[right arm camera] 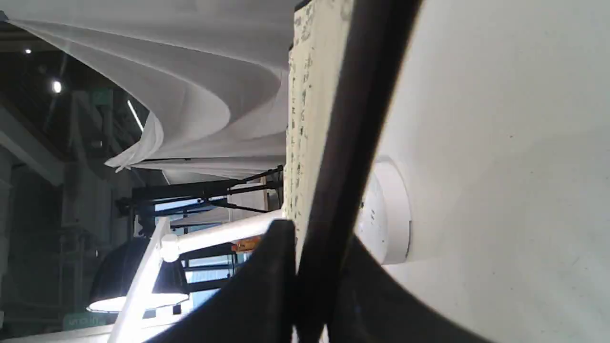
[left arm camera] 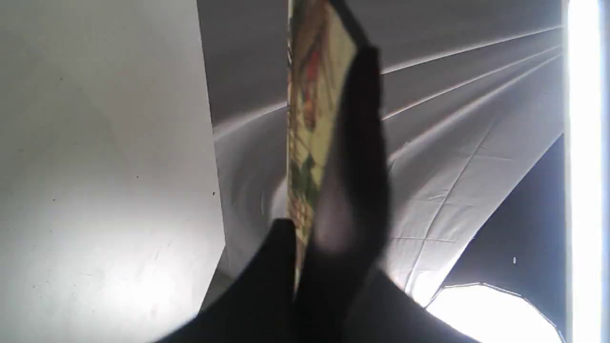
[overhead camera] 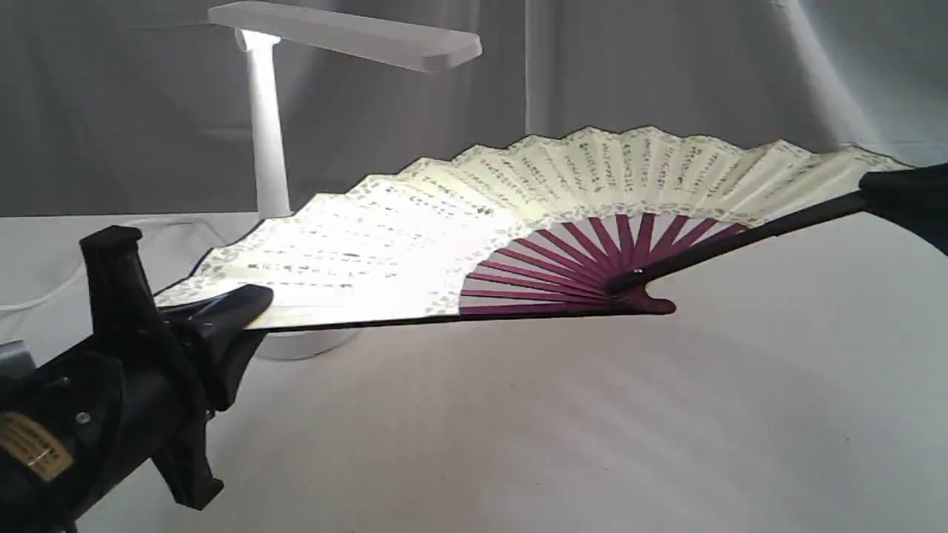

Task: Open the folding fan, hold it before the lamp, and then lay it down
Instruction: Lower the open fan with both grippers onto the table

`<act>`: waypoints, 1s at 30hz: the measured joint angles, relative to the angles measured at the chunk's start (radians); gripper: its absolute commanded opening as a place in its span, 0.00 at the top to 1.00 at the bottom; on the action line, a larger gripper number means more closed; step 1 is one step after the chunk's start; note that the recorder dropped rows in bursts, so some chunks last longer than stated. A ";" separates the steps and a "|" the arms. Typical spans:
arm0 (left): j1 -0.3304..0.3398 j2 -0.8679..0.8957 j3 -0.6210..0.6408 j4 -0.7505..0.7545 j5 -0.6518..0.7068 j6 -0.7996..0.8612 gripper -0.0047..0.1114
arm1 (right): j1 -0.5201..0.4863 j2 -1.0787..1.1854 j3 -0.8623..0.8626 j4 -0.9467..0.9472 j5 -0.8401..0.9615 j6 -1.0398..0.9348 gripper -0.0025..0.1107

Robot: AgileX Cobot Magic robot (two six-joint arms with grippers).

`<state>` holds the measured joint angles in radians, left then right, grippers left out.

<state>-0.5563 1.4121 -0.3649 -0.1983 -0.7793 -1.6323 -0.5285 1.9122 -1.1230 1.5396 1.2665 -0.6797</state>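
I keep bringing the fan down with my left gripper until it reaches the table, because the folding fan (overhead camera: 409, 240) glows in front of the lamp, spread wide above the clear white table (overhead camera: 524, 409).
The folding fan (overhead camera: 518, 207) is spread wide and held tilted above the white table, in front of the lamp (overhead camera: 266, 133). The lamp's flat head (overhead camera: 348, 33) shines down, so the fan's left half glows. My left gripper (overhead camera: 229, 314) is shut on the fan's left guard at the leaf's outer end. My right gripper (overhead camera: 896, 194) is shut on the dark right guard at the far right. In the left wrist view the fan (left arm camera: 310, 119) stands edge-on in the shut gripper (left arm camera: 300, 238). In the right wrist view the fan's dark guard (right arm camera: 352, 119) runs into the shut gripper (right arm camera: 305, 257), with the lamp's round base (right arm camera: 388, 214) behind.
The white tabletop is bare (overhead camera: 592, 429), and grey-white drapes (overhead camera: 666, 66) hang behind it. The lamp's white cord (overhead camera: 44, 292) trails off at the left. A bright studio light (left arm camera: 486, 312) shows beyond the drapes.
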 measured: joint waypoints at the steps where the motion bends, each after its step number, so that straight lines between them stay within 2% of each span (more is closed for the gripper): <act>1: 0.000 0.011 -0.006 0.002 -0.002 -0.002 0.96 | -0.008 0.000 0.008 -0.005 -0.001 0.000 0.98; 7: -0.002 0.109 -0.064 0.011 -0.005 -0.008 0.96 | -0.057 0.000 0.068 -0.021 -0.032 -0.016 0.98; 17: -0.002 0.312 -0.194 -0.007 -0.008 -0.013 0.96 | -0.069 0.028 0.091 -0.011 -0.110 -0.055 0.98; 30: -0.002 0.454 -0.229 -0.013 -0.056 -0.038 0.96 | -0.069 0.151 0.091 0.012 -0.132 -0.109 0.98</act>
<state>-0.5578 1.8658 -0.5939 -0.2113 -0.8353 -1.6704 -0.5975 2.0629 -1.0322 1.5520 1.1348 -0.7891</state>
